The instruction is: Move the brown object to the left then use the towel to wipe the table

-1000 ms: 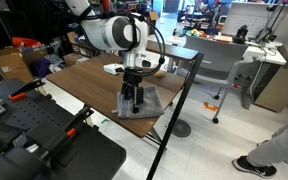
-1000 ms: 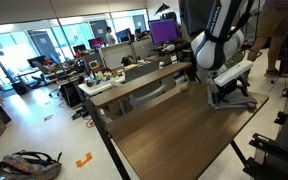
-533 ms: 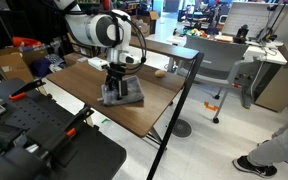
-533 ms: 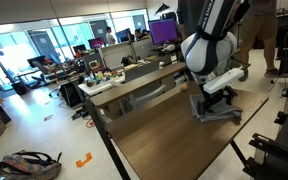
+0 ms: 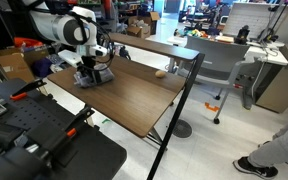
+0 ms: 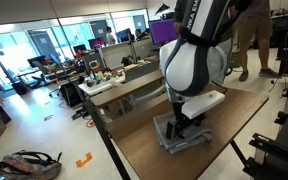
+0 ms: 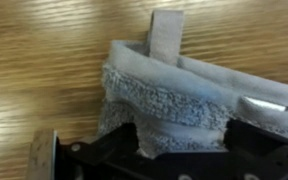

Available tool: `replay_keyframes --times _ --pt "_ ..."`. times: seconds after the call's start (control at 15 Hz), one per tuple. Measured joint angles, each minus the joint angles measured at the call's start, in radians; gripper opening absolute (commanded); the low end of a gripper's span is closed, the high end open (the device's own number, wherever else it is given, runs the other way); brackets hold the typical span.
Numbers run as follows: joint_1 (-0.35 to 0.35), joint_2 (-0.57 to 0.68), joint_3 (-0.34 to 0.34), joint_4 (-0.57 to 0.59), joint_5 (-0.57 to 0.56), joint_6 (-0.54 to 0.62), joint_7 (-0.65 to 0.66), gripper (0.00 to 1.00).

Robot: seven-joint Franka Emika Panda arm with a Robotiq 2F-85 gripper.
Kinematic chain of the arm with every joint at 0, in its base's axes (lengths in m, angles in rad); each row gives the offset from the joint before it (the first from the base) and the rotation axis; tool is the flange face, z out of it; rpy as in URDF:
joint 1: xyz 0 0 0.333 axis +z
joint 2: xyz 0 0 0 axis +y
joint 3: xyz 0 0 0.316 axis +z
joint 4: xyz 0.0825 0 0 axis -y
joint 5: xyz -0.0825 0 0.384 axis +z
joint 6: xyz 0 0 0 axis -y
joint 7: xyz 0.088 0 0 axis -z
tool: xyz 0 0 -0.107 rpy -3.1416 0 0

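Note:
The grey towel is close to the table's edge at this end (image 5: 68, 88), so the robot's gripper should sweep the towel back across the table toward the brown object.
The grey towel (image 5: 97, 78) lies bunched at the far left corner of the dark wood table (image 5: 134, 105). My gripper (image 5: 92, 70) presses down on it from above. In the wrist view the towel (image 7: 174, 95) fills the gap between my gripper's (image 7: 180, 135) wide-set black fingers (image 7: 119, 150), which stand open astride it. An exterior view shows the same towel (image 6: 189, 140) under the gripper (image 6: 184, 128) near the table's (image 6: 144, 158) middle. The small brown object (image 5: 160, 72) rests apart, near the table's far edge.
A black slanted pole (image 5: 181, 95) stands at the table's right edge. Black equipment (image 5: 34, 135) fills the near left. A narrower wooden bench (image 5: 149, 45) runs behind the table. A person's legs (image 5: 279, 150) show at the lower right.
The arm has swept across the table towards its far left corner, dragging the towel with it. The brown object has stayed where it was.

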Motion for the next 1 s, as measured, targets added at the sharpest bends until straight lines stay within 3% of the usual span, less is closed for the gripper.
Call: replay_keyframes --times 0.27,0.47,0.67,1.0 --pt "0.005 -0.017 0.113 -0.070 0.017 0.074 -0.098 1.00" --pt "0.006 -0.018 0.137 -0.094 0.018 0.119 -0.128 1.00" --pt "0.005 -0.008 0.102 -0.064 0.035 0.122 -0.123 1.00" --pt "-0.016 0.049 -0.051 0.075 0.066 0.121 -0.040 1.00"
